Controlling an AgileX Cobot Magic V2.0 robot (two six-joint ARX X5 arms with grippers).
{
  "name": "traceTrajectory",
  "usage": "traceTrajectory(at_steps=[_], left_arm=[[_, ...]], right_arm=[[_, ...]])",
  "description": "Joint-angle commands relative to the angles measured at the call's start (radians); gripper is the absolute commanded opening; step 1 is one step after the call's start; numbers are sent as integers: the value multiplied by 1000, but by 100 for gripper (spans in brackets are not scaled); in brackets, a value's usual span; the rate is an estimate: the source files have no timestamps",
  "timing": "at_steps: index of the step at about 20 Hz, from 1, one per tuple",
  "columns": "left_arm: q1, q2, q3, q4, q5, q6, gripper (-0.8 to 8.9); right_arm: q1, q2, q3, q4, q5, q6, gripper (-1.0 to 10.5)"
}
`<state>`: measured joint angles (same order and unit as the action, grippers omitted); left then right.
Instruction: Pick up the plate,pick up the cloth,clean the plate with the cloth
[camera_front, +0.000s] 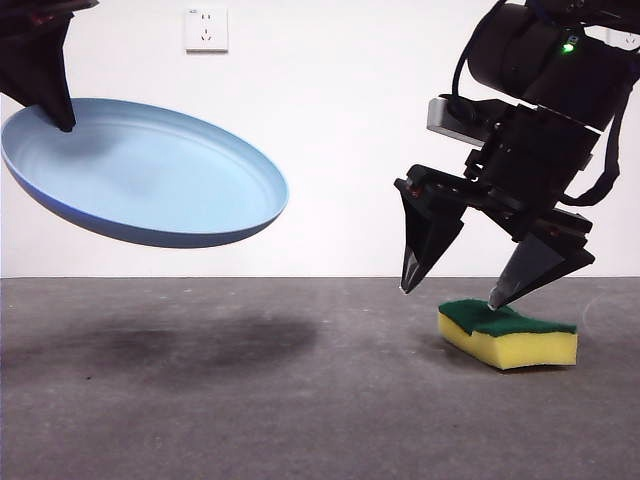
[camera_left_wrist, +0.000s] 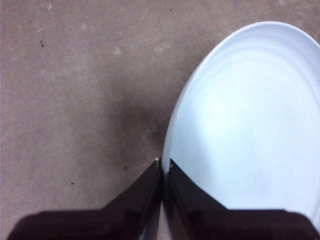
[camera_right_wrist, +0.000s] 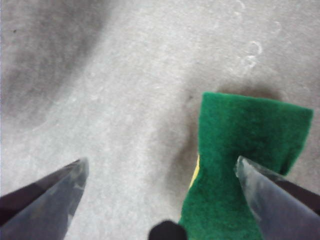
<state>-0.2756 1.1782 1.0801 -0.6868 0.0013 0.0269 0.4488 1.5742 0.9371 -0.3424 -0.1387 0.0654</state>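
Note:
My gripper will pinch the sponge (camera_front: 510, 338) into a narrow waist with flared ends when it squeezes and lifts it, because the green top dips at its middle (camera_front: 486, 318).
The light-blue plate (camera_front: 140, 175) hangs tilted in the air at the left, well above the table, with my left gripper (camera_front: 55, 115) shut on its rim. The left wrist view shows the plate (camera_left_wrist: 250, 125) with its edge pinched between the two jaws of the left gripper (camera_left_wrist: 164, 165). The sponge (camera_front: 508, 335), yellow with a green top, lies flat on the table at the right. My right gripper (camera_front: 455, 290) hangs open just above it, one fingertip over the green top, the other beside the sponge. In the right wrist view the sponge (camera_right_wrist: 245, 145) lies near one jaw.
A grey table (camera_front: 250, 400) runs under both arms, with the plate's shadow at the left. Behind stands a white wall with a socket (camera_front: 206, 28).

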Motion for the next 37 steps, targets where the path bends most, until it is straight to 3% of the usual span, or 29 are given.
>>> traceTrajectory(at_steps=[1, 7, 10, 19, 22, 26, 28, 34, 37], left_arm=[[3, 0, 2, 9, 0, 9, -8], [2, 0, 2, 12, 0, 9, -8], [2, 0, 2, 13, 0, 9, -8], [2, 0, 2, 12, 0, 9, -8], [2, 0, 2, 13, 0, 9, -8], [2, 0, 2, 13, 0, 9, -8], [2, 0, 2, 11, 0, 9, -8], [2, 15, 2, 13, 1, 6, -8], [-4, 62, 2, 12, 7, -1, -8]], right_arm=[[3, 9, 4, 4, 67, -21, 500], [2, 9, 4, -14, 177, -46, 499], [0, 9, 4, -26, 174, -47, 434], [-29, 82, 4, -30, 171, -48, 431], [-29, 83, 4, -34, 171, -48, 245], [-29, 112, 4, -45, 171, -60, 117], [-29, 122, 4, -44, 172, -64, -20], [-9, 35, 4, -30, 161, -39, -16], [36, -101, 4, -25, 37, 16, -16]])
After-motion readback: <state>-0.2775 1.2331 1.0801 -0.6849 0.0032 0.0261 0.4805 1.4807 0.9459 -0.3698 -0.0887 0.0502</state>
